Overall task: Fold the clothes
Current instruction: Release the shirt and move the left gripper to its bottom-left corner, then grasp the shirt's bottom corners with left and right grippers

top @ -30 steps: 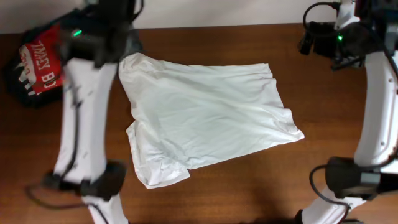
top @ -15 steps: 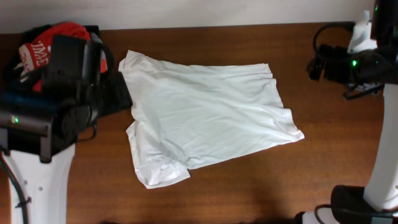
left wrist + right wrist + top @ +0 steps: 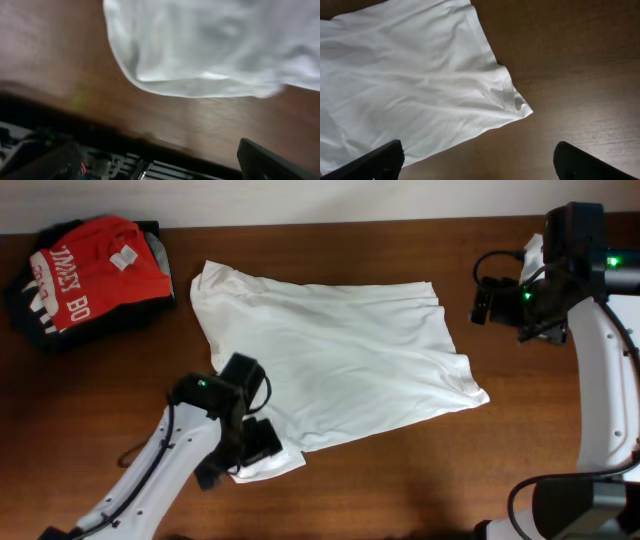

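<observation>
I expect the white T-shirt (image 3: 205, 42) to gather into pleats and settle wrinkled when I carry it outward, since the rounded edge (image 3: 145, 86) lies loose and creased.
The white T-shirt (image 3: 335, 365) lies spread and creased on the wooden table, neck end to the left. My left gripper (image 3: 252, 448) hovers over its lower-left sleeve at the front. In the blurred left wrist view the shirt's rounded edge (image 3: 210, 50) fills the top, and the left gripper (image 3: 160, 167) looks open with nothing between its fingers. My right gripper (image 3: 487, 302) is above bare table just right of the shirt's far right corner. The right wrist view shows the shirt's near right corner (image 3: 512, 100), and the right gripper (image 3: 480, 160) is wide open and empty.
A red shirt with white lettering (image 3: 85, 265) lies on dark folded garments (image 3: 30, 315) at the back left corner. Bare wood table (image 3: 400, 480) runs along the front and right of the white shirt.
My left arm has swung from the back left near the red shirt down to the white shirt's front-left sleeve. My right arm has shifted slightly left, toward the shirt.
</observation>
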`<act>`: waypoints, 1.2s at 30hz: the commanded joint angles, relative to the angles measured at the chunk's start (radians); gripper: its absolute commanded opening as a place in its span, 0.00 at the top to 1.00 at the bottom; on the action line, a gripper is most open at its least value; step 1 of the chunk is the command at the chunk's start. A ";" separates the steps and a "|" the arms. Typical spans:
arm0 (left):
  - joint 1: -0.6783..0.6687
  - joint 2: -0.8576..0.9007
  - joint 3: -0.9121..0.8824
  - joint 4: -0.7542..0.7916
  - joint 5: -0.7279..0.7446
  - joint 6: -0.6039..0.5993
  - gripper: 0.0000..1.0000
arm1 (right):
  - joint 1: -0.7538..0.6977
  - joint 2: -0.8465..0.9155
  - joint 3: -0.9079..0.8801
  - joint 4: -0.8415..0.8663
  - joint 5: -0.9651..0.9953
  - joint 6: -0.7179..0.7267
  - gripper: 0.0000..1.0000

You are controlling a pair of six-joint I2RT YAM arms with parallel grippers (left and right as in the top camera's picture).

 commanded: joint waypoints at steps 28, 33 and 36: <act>-0.003 -0.013 -0.384 0.445 0.004 -0.287 0.63 | -0.005 0.008 -0.003 0.039 0.012 0.009 0.01; -0.002 -0.013 -0.359 0.363 0.001 -0.260 0.99 | -0.005 0.008 -0.003 0.038 0.013 0.008 0.01; -0.002 -0.014 -0.266 0.180 -0.081 -0.241 0.99 | -0.006 0.008 -0.003 0.039 0.013 0.008 0.01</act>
